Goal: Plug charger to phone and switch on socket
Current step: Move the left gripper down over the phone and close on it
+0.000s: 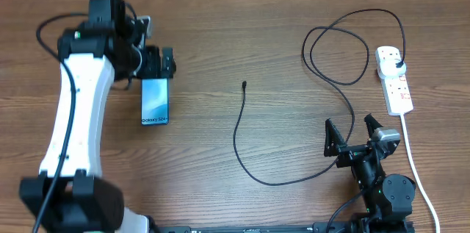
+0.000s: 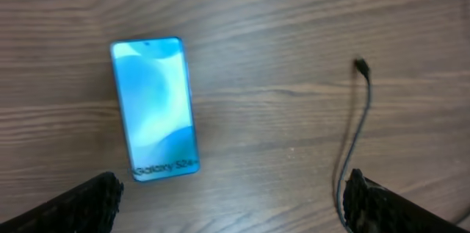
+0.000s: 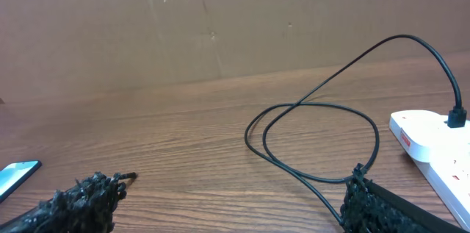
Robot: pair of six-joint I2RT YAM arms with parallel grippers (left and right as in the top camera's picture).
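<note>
My left gripper keeps lowering over the phone's far half (image 2: 149, 75) until its open fingers, which face across the phone's narrow width (image 1: 154, 104), are on either side of both the phone's long edges, then close.
The phone (image 1: 155, 101) lies flat on the wooden table at the left, its light blue screen lit; the left wrist view shows the phone (image 2: 154, 108) too. My left gripper (image 1: 160, 64) hovers at its far end, open and empty (image 2: 233, 205). The charger cable (image 1: 242, 145) curves across the middle, its connector tip (image 1: 244, 84) (image 2: 360, 66) loose on the wood right of the phone. Its black plug (image 1: 397, 62) (image 3: 457, 117) sits in the white socket strip (image 1: 396, 90) (image 3: 433, 145) at the right. My right gripper (image 1: 352, 134) (image 3: 228, 207) stands open near the front, left of the strip.
The cable makes loose loops (image 1: 338, 49) (image 3: 316, 137) left of the strip. A thick white cord (image 1: 415, 167) runs from the strip to the front edge past my right arm. A brown cardboard wall (image 3: 220, 20) closes the back of the table.
</note>
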